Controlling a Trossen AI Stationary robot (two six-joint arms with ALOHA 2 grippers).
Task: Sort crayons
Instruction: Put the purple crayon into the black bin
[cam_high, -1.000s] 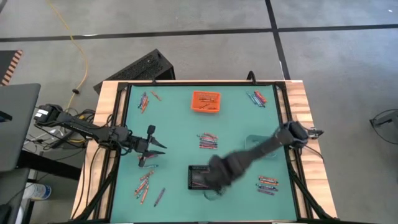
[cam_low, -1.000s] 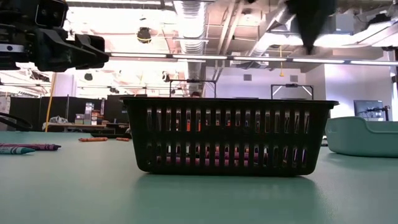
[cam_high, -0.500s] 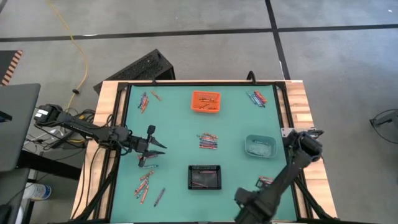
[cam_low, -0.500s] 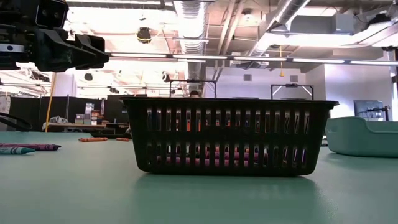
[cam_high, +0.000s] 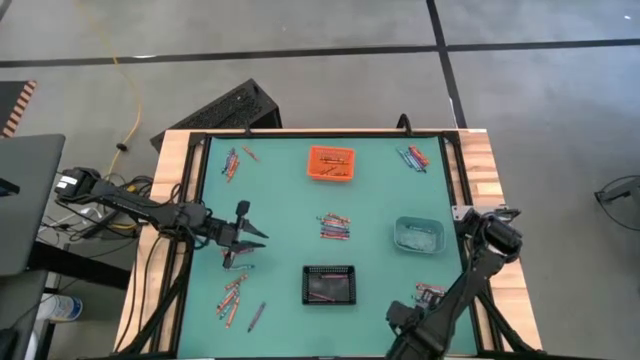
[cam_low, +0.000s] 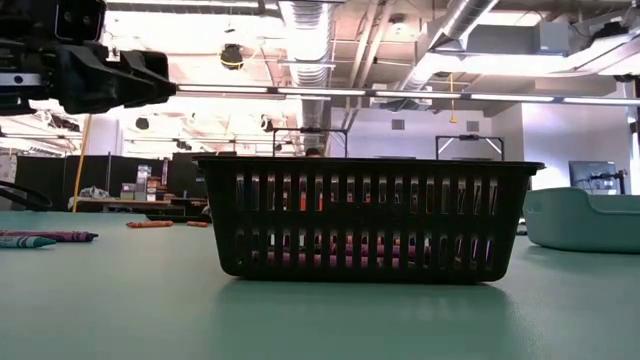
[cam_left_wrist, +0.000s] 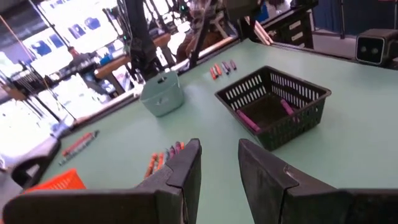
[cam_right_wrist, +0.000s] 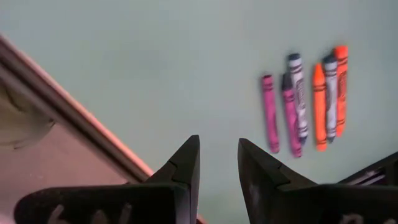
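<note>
Next, I swing back toward the group of crayons and pick up its outermost pink crayon (cam_right_wrist: 270, 114), because my right gripper's open fingers are facing empty table (cam_right_wrist: 217, 134) near the wooden rim.
Crayons lie flat on the green table in loose groups: far left (cam_high: 232, 162), far right (cam_high: 412, 157), middle (cam_high: 335, 227), near left (cam_high: 235, 295) and near right (cam_high: 430, 292). The near right group, pink, purple, grey and orange, also shows in the right wrist view (cam_right_wrist: 305, 99). My left gripper (cam_high: 250, 236) hovers open and empty over the table's left side, and it also shows in the low view (cam_low: 150, 82). My right gripper (cam_high: 398, 320) is open and empty above the near edge, just left of the near right group.
An orange bin (cam_high: 331, 162) stands at the far middle and a teal bin (cam_high: 418, 235) at the right. A black slatted bin (cam_high: 329, 285) at the near middle holds purple crayons (cam_left_wrist: 249, 118). The table's wooden rim (cam_right_wrist: 74, 124) runs close under my right gripper.
My right gripper has swung fast from above the black bin toward the table's near edge and right. It has come to hover beside the near right crayon group. My left arm has kept still.
</note>
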